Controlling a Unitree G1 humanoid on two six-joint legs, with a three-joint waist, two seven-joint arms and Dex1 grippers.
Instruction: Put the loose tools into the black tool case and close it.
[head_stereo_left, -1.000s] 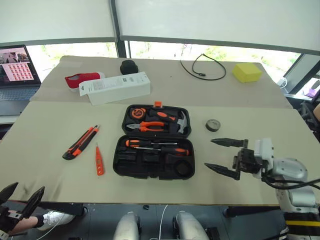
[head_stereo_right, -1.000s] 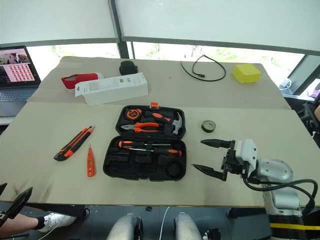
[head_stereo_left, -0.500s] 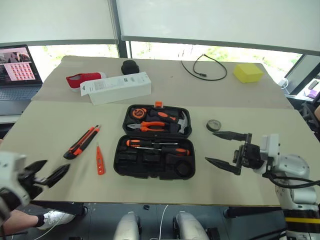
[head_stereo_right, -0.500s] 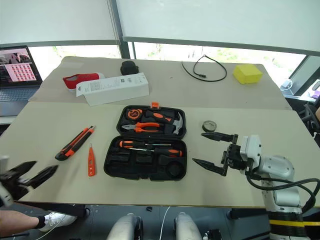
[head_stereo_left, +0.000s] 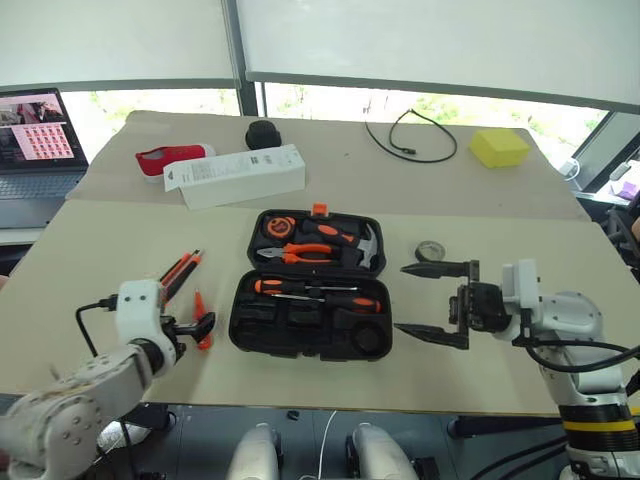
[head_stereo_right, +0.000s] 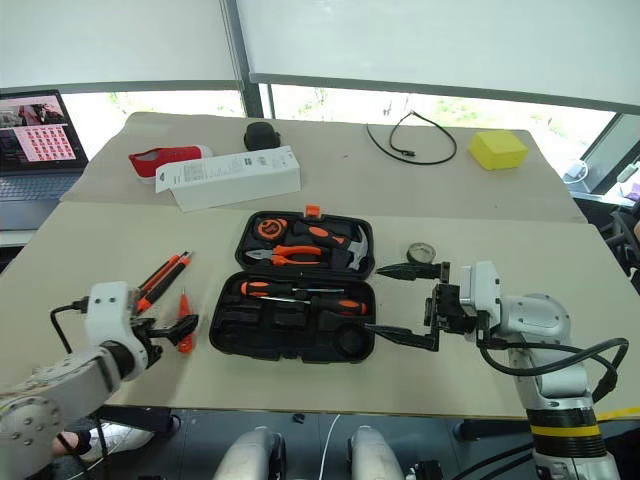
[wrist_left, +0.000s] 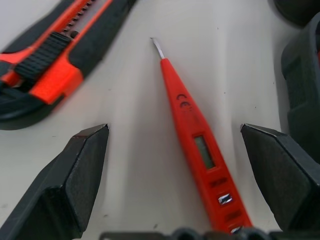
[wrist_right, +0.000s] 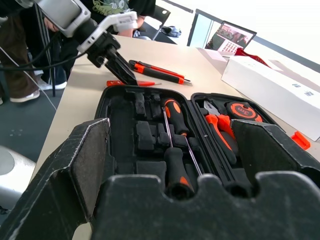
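I expect the orange-black utility knife (head_stereo_left: 182, 274) to come to rest lengthwise in an empty hollow (head_stereo_left: 280, 338) along the black tool case's near edge when I lower the knife.
The black tool case (head_stereo_left: 246, 300) lies open mid-table, and two orange-black screwdrivers (head_stereo_left: 315, 292) rest in its near half. An orange-black utility knife (head_stereo_left: 178, 270) and a slim orange tester pen (wrist_left: 195, 145) lie on the table to the case's left. A small tape roll (head_stereo_left: 430, 250) sits to its right. My left gripper (wrist_left: 172, 131) is open, low over the tester pen, one finger on each side of it and not touching. My right gripper (head_stereo_left: 402, 298) is open with nothing in it. It hangs just right of the case, pointing at it, near the tape roll.
Pliers, a hammer and a tape measure fill the case's far half (head_stereo_left: 318, 238). Behind it lie a white carton (head_stereo_left: 235, 175), a red-white object (head_stereo_left: 165, 158), a round black object (head_stereo_left: 263, 133), a black cable (head_stereo_left: 410, 135) and a yellow block (head_stereo_left: 498, 146). A laptop (head_stereo_left: 35, 130) stands far left.
My left arm has risen from below the table's near edge and swung forward and right, over the tester pen. My right gripper has edged left toward the case. Both stayed open.
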